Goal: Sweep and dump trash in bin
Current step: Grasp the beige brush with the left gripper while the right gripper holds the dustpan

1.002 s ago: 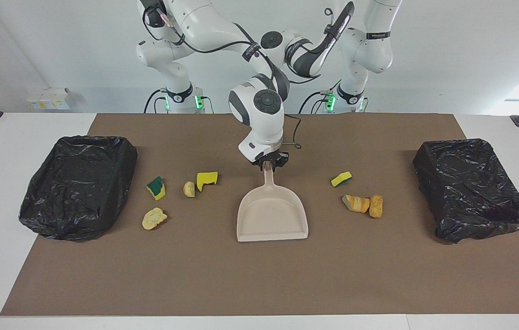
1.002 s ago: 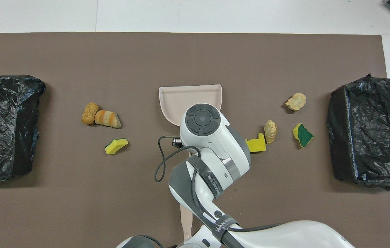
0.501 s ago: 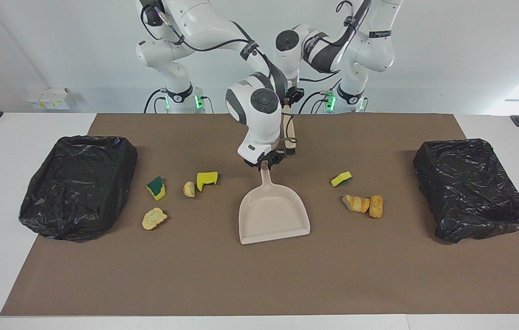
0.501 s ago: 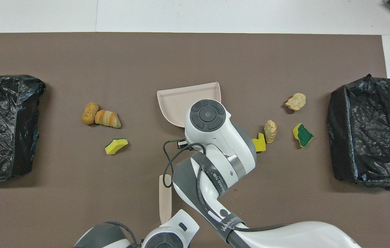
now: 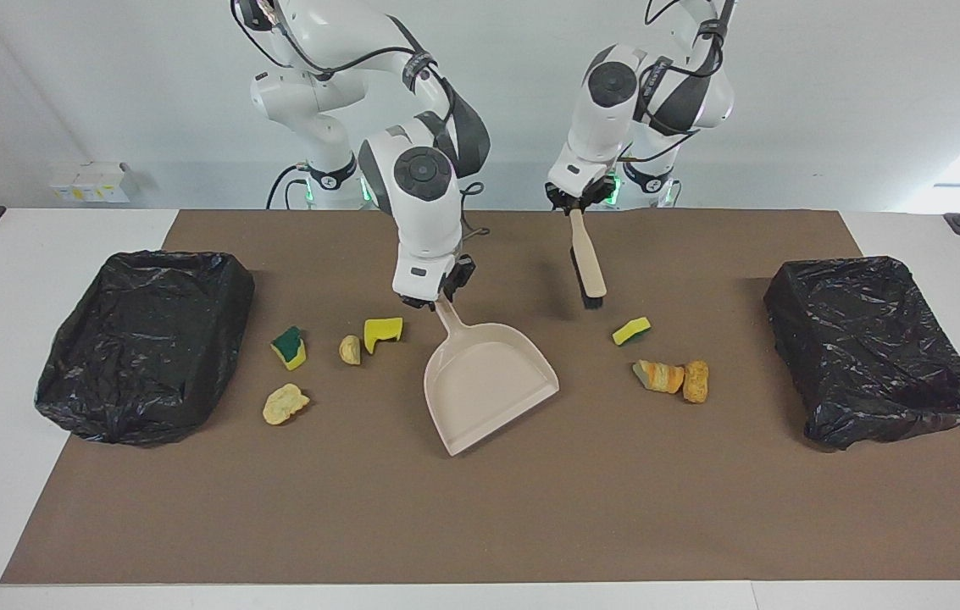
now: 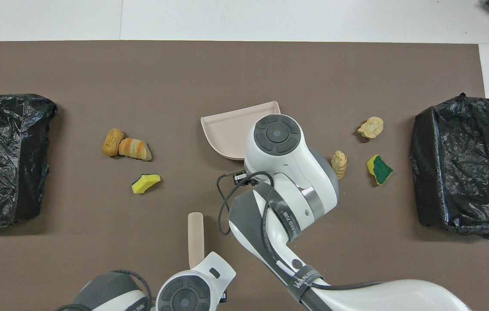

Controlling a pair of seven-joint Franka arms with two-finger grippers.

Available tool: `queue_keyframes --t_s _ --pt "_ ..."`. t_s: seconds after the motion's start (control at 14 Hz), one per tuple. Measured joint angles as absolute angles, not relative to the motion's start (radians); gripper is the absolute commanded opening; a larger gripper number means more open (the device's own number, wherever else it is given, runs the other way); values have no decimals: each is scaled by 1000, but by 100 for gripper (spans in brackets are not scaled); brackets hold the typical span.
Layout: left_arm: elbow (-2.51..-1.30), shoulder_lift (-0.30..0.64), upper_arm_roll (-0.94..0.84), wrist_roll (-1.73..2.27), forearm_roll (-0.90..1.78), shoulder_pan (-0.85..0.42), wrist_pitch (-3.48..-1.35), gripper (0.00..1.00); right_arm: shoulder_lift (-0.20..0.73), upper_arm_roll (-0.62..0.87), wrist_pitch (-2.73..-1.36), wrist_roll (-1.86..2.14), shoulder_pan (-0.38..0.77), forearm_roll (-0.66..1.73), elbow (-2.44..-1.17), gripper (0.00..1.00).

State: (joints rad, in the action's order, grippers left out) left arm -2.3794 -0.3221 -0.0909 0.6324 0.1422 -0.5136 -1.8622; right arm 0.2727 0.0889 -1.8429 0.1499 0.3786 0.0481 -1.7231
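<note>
My left gripper should bring the brush (image 5: 590, 268) behind the bread lumps, by the bin, and sweep toward the dustpan, because the brush is hanging on the dustpan side of the lumps.
My right gripper (image 5: 437, 298) is shut on the handle of a beige dustpan (image 5: 488, 381) (image 6: 231, 131), which lies mid-mat with its mouth angled toward the left arm's end. My left gripper (image 5: 574, 207) is shut on the handle of a brush (image 5: 590, 267) (image 6: 195, 235), whose dark bristles hang low beside a yellow-green sponge scrap (image 5: 631, 330). Two orange bread lumps (image 5: 673, 379) lie just past that scrap. Toward the right arm's end the trash is a green sponge (image 5: 289, 347), a yellow sponge (image 5: 382, 332) and two tan lumps (image 5: 350, 349) (image 5: 285, 404).
A bin lined with a black bag stands at each end of the brown mat: one (image 5: 149, 343) at the right arm's end and one (image 5: 873, 347) at the left arm's end. In the overhead view the right arm's wrist (image 6: 279, 147) covers the dustpan handle and the yellow sponge.
The left arm swung out from behind the right arm toward its own end, carrying the brush. The right gripper shifted toward its own end and turned the dustpan's mouth toward the left arm's end.
</note>
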Motion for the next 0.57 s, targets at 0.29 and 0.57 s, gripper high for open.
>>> queue_keyframes --t_s 0.29,0.57 --pt "-2355 -303 -90 528 56 -303 -1863 0 273 91 -1837 507 374 47 -1727 0" --pt "-2298 -238 -90 396 -15 -115 -1907 0 272 92 -1830 748 375 -5 -1732 0"
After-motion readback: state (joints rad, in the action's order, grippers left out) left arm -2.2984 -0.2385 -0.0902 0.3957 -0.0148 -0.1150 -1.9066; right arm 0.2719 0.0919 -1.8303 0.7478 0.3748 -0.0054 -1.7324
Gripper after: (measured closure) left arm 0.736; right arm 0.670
